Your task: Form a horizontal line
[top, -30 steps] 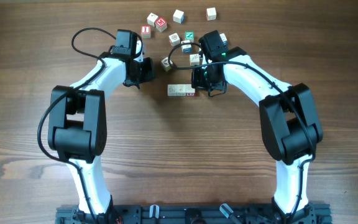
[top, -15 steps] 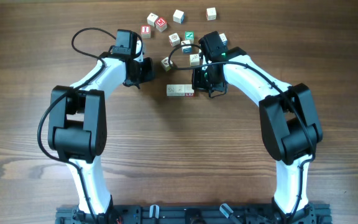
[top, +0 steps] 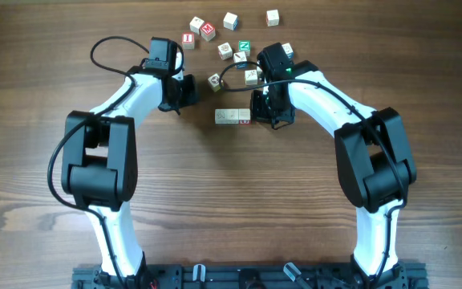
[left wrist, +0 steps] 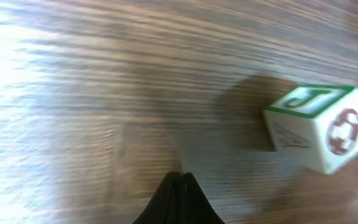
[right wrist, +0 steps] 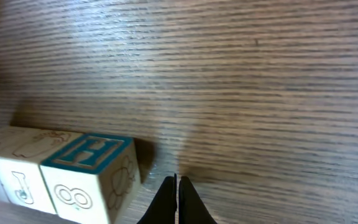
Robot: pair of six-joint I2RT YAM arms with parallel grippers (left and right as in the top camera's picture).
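Observation:
The pale cubes point(top: 232, 116) are touching in a straight row and are clear of my left gripper. My left gripper should go on pulling back before it opens at the table's front point(top: 70, 241).
The horizontal line point(top: 233, 116) is a short row of pale letter cubes touching side to side at the table's middle. In the right wrist view the line point(right wrist: 36, 168) lies at the lower left, and its near end cube point(right wrist: 95, 174) shows a teal H. My right gripper point(top: 257, 114) is shut and empty, with its tips point(right wrist: 178, 186) just right of that end cube and a small gap between. My left gripper point(top: 194, 89) is shut and empty, with its tips point(left wrist: 182, 182) on bare wood. A loose cube with a green J point(left wrist: 316, 134) stands to its right, apart from it; it also shows in the overhead view point(top: 214, 81).
Several loose letter cubes lie scattered at the back: two red-lettered ones point(top: 188, 38) point(top: 208, 30), a green one point(top: 245, 46), pale ones point(top: 230, 20) point(top: 273, 16) and one point(top: 252, 75) beside the right wrist. The wooden table point(top: 231, 201) stretches toward the front.
The right gripper has shifted slightly to the right of the row, and the row has edged slightly left. The left arm has barely moved.

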